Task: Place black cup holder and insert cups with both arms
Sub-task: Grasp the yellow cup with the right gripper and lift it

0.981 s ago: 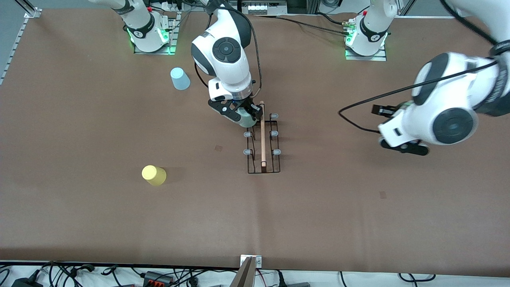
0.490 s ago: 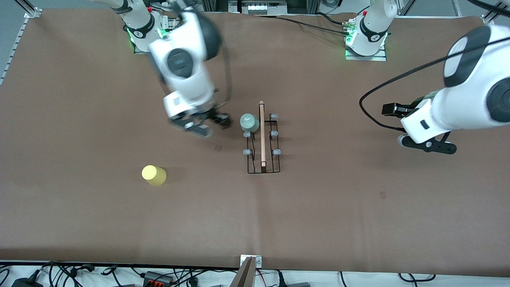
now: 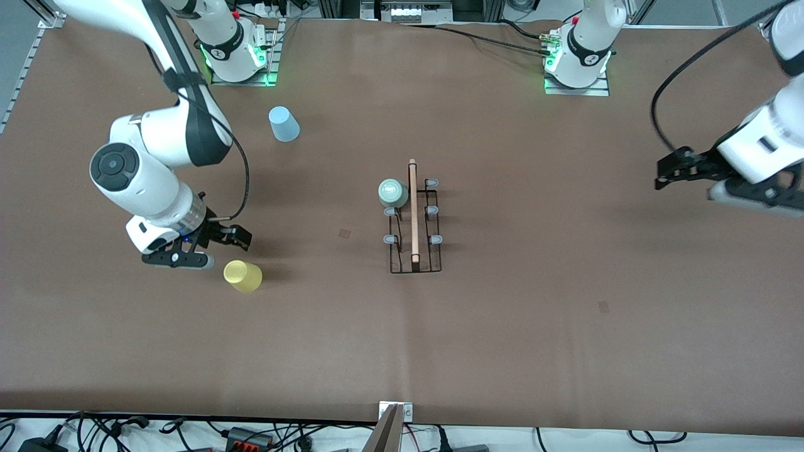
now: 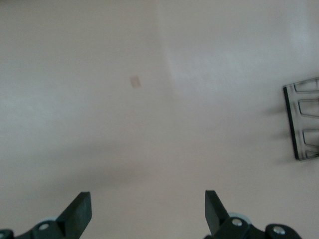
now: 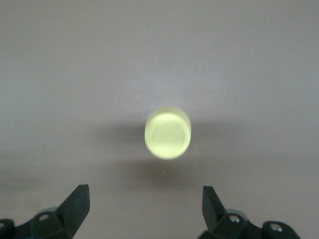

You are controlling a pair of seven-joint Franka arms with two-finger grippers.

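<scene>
The black cup holder's wire frame stands loose (image 3: 416,272). The holder (image 3: 414,226) will turn a little when I push the yellow cup onto a peg.
The black cup holder (image 3: 414,221) stands at the table's middle, its wooden rod handle on top. The sage green cup (image 3: 392,193) sits upside down on a peg at the holder's end farthest from the front camera. The yellow cup (image 3: 243,275) stands upside down toward the right arm's end, and it also shows in the right wrist view (image 5: 168,132). The light blue cup (image 3: 284,123) stands upside down near the right arm's base. My right gripper (image 3: 221,248) is open and empty, beside the yellow cup. My left gripper (image 3: 684,185) is open and empty, over bare table at the left arm's end. A corner of the holder (image 4: 303,119) shows in the left wrist view.
Small tape marks lie on the brown table, one (image 3: 344,233) beside the holder and one (image 3: 603,306) nearer the front camera toward the left arm's end. The arm bases (image 3: 237,53) (image 3: 576,59) stand along the table's edge farthest from the front camera. Cables lie along the edge nearest it.
My right gripper let go of the green cup on the holder's peg and swung over to the yellow cup. My left arm drew away toward its own end of the table.
</scene>
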